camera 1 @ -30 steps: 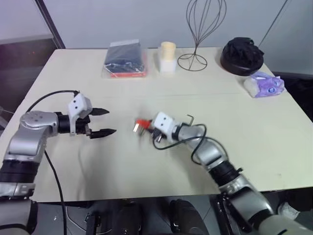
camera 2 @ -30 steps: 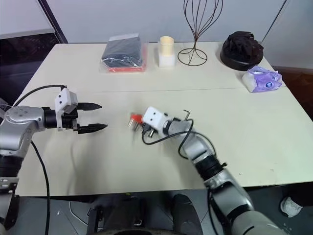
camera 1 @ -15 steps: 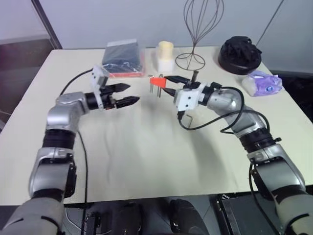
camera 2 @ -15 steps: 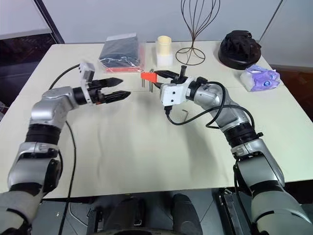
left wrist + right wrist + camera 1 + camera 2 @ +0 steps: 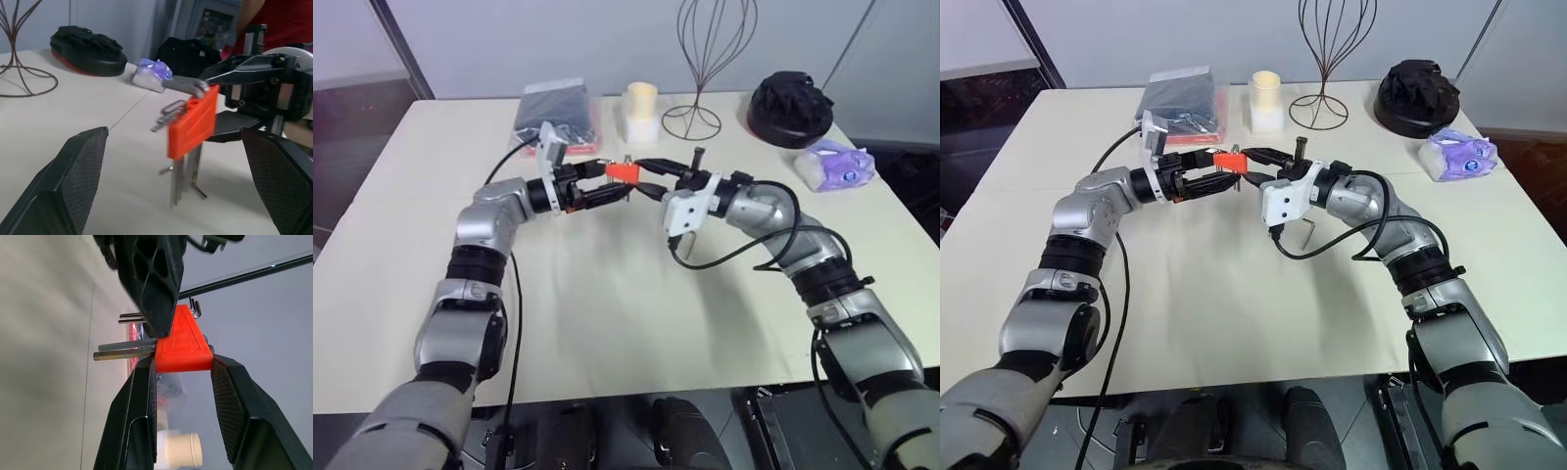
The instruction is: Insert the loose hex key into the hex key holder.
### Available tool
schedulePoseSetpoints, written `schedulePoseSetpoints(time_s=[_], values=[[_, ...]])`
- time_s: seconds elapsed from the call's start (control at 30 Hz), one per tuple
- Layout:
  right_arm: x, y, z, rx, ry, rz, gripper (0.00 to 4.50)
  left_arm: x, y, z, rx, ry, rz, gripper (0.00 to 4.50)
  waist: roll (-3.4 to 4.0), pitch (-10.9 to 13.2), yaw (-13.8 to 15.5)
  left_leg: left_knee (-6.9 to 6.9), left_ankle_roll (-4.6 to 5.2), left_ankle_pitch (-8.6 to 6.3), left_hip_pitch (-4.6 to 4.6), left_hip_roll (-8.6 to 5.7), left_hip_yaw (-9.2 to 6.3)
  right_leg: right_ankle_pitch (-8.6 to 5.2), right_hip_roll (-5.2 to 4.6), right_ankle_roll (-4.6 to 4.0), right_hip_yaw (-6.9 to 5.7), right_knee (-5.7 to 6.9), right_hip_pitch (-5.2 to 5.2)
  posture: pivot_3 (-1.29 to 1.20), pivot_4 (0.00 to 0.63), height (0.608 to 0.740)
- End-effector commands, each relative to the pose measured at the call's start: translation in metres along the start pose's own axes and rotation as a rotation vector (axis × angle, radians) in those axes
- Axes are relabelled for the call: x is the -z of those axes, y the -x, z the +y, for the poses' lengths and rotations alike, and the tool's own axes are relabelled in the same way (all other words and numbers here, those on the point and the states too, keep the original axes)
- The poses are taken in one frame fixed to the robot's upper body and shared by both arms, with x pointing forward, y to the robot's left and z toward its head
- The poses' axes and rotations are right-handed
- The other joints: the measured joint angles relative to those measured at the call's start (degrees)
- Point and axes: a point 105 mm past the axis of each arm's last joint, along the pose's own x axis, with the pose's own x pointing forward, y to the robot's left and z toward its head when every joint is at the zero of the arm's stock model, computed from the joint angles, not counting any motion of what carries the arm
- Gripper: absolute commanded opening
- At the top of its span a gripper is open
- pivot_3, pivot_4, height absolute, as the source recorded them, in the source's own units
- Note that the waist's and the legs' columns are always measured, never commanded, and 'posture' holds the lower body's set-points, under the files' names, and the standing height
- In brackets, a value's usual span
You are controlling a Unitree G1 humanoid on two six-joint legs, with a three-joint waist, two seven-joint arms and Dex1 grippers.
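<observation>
Next, my left gripper turns to line up with the hex key holder point(image 5: 196, 121) before closing on its near end point(image 5: 178, 139), because the holder slants across my left gripper's opening.
The red-orange hex key holder point(image 5: 624, 171) hangs in the air above the middle of the table, its grey keys pointing down. My right gripper point(image 5: 641, 176) is shut on it, one finger point(image 5: 142, 396) on each side of the block point(image 5: 183, 345). My left gripper point(image 5: 619, 178) comes in from the left and is open. Its two fingers point(image 5: 73, 186) straddle the holder point(image 5: 193, 122) with a gap on both sides. The loose hex key point(image 5: 1306, 231), a thin dark L, lies on the table under my right gripper.
Along the back of the table stand a black-and-red packet point(image 5: 558, 108), a cream cylinder on a white box point(image 5: 643, 113), a wire stand point(image 5: 703, 69), a black cap point(image 5: 790, 108) and a purple tissue pack point(image 5: 837, 164). A person in red point(image 5: 279, 19) is beyond the table.
My right gripper lifted the holder higher and rolled it so its keys point down. My left gripper swung up and right until its open fingers reached either side of the holder.
</observation>
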Motion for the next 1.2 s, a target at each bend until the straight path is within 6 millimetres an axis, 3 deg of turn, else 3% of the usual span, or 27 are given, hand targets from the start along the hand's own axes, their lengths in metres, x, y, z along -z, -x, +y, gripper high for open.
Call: schedulePoseSetpoints(time_s=[0.03, 0.33, 0.43, 0.63, 0.7, 0.9, 1.13, 1.2], values=[[-0.011, 0.000, -0.014, 0.056, 0.014, -0.037, 1.01, -0.020, -0.006, -0.002, 0.020, -0.062, -0.038, 4.50, 0.00, 0.00, -0.04, 0.00, 0.00, 0.00, 0.00, 0.00, 0.00, 0.00, 0.00, 0.00, 0.00, 0.00, 0.00, 0.00, 0.150, 0.740], [-0.012, -0.001, -0.008, 0.046, -0.011, -0.033, 1.01, -0.023, -0.007, -0.003, 0.030, -0.064, -0.052, 4.50, 0.00, 0.00, -0.02, 0.00, 0.00, 0.00, 0.00, 0.00, 0.00, 0.00, 0.00, 0.00, 0.00, 0.00, 0.00, 0.00, 0.150, 0.740], [-0.011, -0.001, -0.007, 0.046, -0.014, -0.030, 1.01, -0.021, -0.006, -0.005, 0.040, -0.066, -0.047, 3.65, 0.00, 0.00, -0.05, 0.00, 0.00, 0.00, 0.00, 0.00, 0.00, 0.00, 0.00, 0.00, 0.00, 0.00, 0.00, 0.00, 0.150, 0.740], [-0.010, 0.000, -0.008, 0.049, -0.014, -0.022, 1.01, -0.015, -0.002, -0.009, 0.077, -0.053, -0.018, 0.63, 0.00, 0.00, 0.00, 0.01, 0.00, 0.00, 0.00, 0.00, 0.00, 0.00, 0.00, 0.00, 0.00, 0.00, 0.00, 0.00, 0.150, 0.740], [-0.010, -0.001, -0.009, 0.054, -0.011, -0.021, 1.01, -0.012, -0.001, -0.011, 0.086, -0.052, 0.001, 0.04, 0.00, 0.00, -0.09, 0.01, -0.01, 0.00, 0.00, 0.00, 0.00, 0.00, 0.01, 0.00, 0.00, 0.01, 0.00, 0.00, 0.150, 0.740], [-0.010, 0.000, -0.010, 0.057, 0.003, -0.024, 1.01, -0.009, 0.000, -0.011, 0.091, -0.049, 0.017, 0.04, 0.00, 0.00, -0.13, 0.01, -0.01, 0.00, 0.00, 0.00, -0.01, 0.00, 0.01, 0.00, 0.00, 0.01, 0.00, 0.00, 0.150, 0.740], [-0.011, 0.000, -0.012, 0.059, 0.018, -0.028, 1.01, -0.006, 0.001, -0.009, 0.078, -0.070, 0.040, 3.32, 0.00, 0.00, -0.11, 0.01, -0.01, 0.00, 0.00, 0.00, -0.01, 0.00, 0.01, 0.00, 0.00, 0.01, 0.00, 0.00, 0.150, 0.740], [-0.011, 0.000, -0.012, 0.060, 0.019, -0.029, 1.01, -0.005, 0.001, -0.009, 0.079, -0.071, 0.041, 3.32, 0.00, 0.00, -0.12, 0.01, -0.01, 0.00, 0.00, 0.00, 0.00, 0.00, 0.01, 0.00, 0.00, 0.01, 0.00, 0.00, 0.150, 0.740]])
